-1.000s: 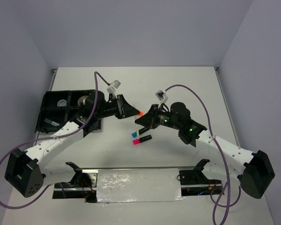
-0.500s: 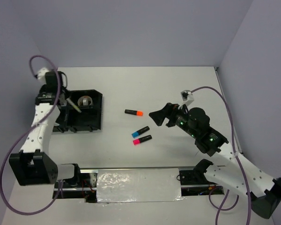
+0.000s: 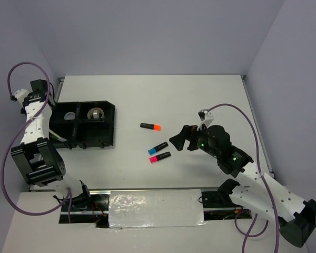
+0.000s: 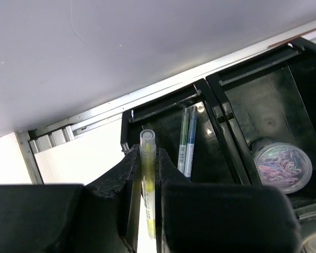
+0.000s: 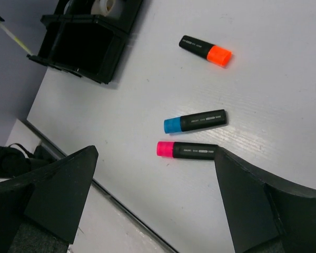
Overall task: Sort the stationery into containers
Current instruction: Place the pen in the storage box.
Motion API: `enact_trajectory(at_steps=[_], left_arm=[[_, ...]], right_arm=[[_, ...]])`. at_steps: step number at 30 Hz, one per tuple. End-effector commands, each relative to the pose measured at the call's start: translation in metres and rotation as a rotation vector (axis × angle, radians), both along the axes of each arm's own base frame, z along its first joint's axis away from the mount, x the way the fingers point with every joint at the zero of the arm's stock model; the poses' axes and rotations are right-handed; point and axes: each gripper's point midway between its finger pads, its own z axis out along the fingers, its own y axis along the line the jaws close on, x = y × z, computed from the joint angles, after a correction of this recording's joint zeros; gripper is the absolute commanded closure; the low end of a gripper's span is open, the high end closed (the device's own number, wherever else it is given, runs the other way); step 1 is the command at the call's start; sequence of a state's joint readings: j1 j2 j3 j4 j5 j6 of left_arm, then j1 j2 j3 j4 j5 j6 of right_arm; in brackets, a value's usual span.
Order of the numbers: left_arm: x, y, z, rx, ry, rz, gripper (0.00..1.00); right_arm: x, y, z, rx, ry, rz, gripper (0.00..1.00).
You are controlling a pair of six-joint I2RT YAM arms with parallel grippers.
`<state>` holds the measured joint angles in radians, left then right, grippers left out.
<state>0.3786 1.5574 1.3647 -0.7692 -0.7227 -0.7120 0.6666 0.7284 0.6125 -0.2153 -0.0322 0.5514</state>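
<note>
I should leave the pen in the black tray [image 3: 80, 125] with my left gripper first, because the tray is far from my right gripper. Then my left gripper should get the orange highlighter [image 3: 150, 126].
My left gripper [image 4: 147, 154] is shut on a thin pale yellow-green pen [image 4: 147, 174], held above the left end of the black tray [image 3: 108, 141]. The same pen [image 3: 58, 138] shows as a thin pale line by the tray's left compartments. Two pens [image 4: 187, 141] lie in the compartment below it. On the table lie three highlighters: orange [image 3: 150, 126], blue [image 3: 158, 148] and pink [image 3: 159, 157]. My right gripper [image 3: 180, 138] hangs open just right of them. In the right wrist view the pink highlighter [image 5: 187, 150] lies between that gripper's [image 5: 157, 153] spread fingers, untouched.
A tape roll [image 3: 96, 113] sits in the tray's far right compartment. A clear round tub of coloured clips [image 4: 282, 163] is in another. The wall's base rail [image 4: 95, 121] runs close along the tray's left side. The blue [image 5: 195, 122] and orange [image 5: 205, 50] highlighters lie beyond the pink one.
The left arm has swung from the table's middle back to the tray's left end, now with a pen in its jaws. The right gripper has opened and drawn back to the right.
</note>
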Motion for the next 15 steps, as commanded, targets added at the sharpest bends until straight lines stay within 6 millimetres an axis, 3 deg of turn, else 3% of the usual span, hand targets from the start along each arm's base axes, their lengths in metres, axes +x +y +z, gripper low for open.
enact_trajectory(at_steps=[1,15], left_arm=[[0.005,0.009,0.006,0.035,-0.031,0.027,1.00],[0.022,0.009,-0.046,-0.106,-0.025,-0.004,1.00]], right_arm=[[-0.001,0.007,0.008,0.015,-0.035,0.048,0.00],[-0.014,0.011,0.020,0.093,-0.042,0.091,0.00]])
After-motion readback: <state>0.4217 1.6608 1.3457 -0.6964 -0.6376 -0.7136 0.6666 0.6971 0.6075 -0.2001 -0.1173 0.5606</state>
